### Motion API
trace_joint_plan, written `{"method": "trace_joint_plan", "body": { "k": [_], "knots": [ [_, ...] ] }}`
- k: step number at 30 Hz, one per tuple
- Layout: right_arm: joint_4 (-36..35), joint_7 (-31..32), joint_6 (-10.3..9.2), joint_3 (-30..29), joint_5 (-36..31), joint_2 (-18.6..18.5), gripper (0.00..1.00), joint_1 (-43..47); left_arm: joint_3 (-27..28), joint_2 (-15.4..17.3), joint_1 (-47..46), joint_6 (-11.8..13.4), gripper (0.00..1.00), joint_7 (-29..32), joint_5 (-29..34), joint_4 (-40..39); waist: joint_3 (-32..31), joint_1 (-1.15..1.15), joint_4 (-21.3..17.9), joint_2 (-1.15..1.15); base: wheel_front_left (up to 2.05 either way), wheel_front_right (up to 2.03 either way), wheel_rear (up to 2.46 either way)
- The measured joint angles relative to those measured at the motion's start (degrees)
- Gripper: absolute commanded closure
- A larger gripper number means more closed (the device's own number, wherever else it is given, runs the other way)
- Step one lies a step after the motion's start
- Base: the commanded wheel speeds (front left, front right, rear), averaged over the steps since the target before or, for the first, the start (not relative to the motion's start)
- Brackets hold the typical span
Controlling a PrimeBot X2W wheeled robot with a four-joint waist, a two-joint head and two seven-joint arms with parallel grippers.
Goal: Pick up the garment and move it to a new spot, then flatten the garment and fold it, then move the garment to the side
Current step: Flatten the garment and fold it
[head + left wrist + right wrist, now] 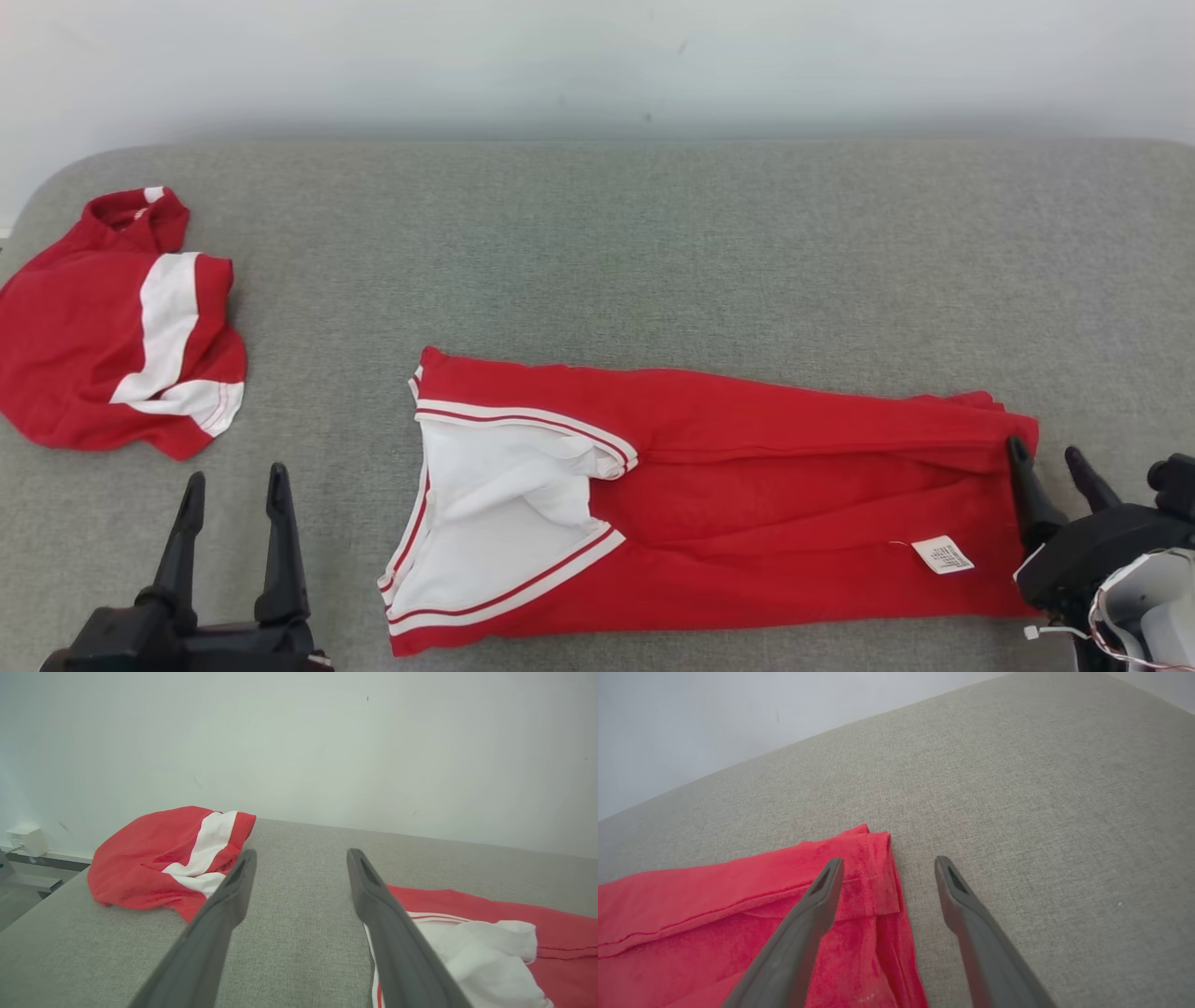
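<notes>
The red garment (pixel 784 526) shows a jersey's striped white trim (pixel 510 590), so I should expect a printed number hidden underneath to come into view on top when I fold its hem over.
A red garment (pixel 747 504) with white trimmed sleeves lies folded lengthwise across the grey table (pixel 607 243), a white label showing near its right end. My right gripper (pixel 1050 462) stands open at that right end, one finger over the hem (pixel 873 877) and the other over bare table. My left gripper (pixel 233 490) is open at the lower left, apart from the garment's white sleeve end (pixel 472 952), with nothing between its fingers (pixel 229 900).
A second red and white garment (pixel 117 327) lies bunched at the table's left edge, also seen as a red heap (pixel 159 863) in the left wrist view. A pale wall (pixel 597 56) rises behind the table. A white box (pixel 25 837) sits on the wall at the left.
</notes>
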Motion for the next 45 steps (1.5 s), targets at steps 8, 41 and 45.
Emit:
{"method": "trace_joint_plan", "body": {
  "k": [8, 41, 45],
  "knots": [
    [6.5, 2.8, 0.0, 0.3, -0.6, 1.0, 0.0, -1.7, 4.6, -3.8, 1.1, -4.4, 0.0, 0.0, 3.3, 2.9, -0.9, 0.0, 1.3, 0.0, 0.0, 0.0, 0.0],
    [20.0, -8.6, 0.01, -0.3, 1.6, -6.6, 1.0, -6.4, 10.1, -8.5, 1.9, -8.5, 0.0, 0.0, 8.8, 5.5, -2.6, 0.0, 0.1, 0.0, 0.0, 0.0, 0.0],
    [18.8, -9.7, 0.01, -0.6, 1.4, -7.6, 1.0, -6.4, 10.3, -8.5, 2.1, -8.5, 0.0, 0.0, 8.9, 5.5, -2.9, 0.0, -0.6, 0.0, 0.0, 0.0, 0.0]
  ]
}}
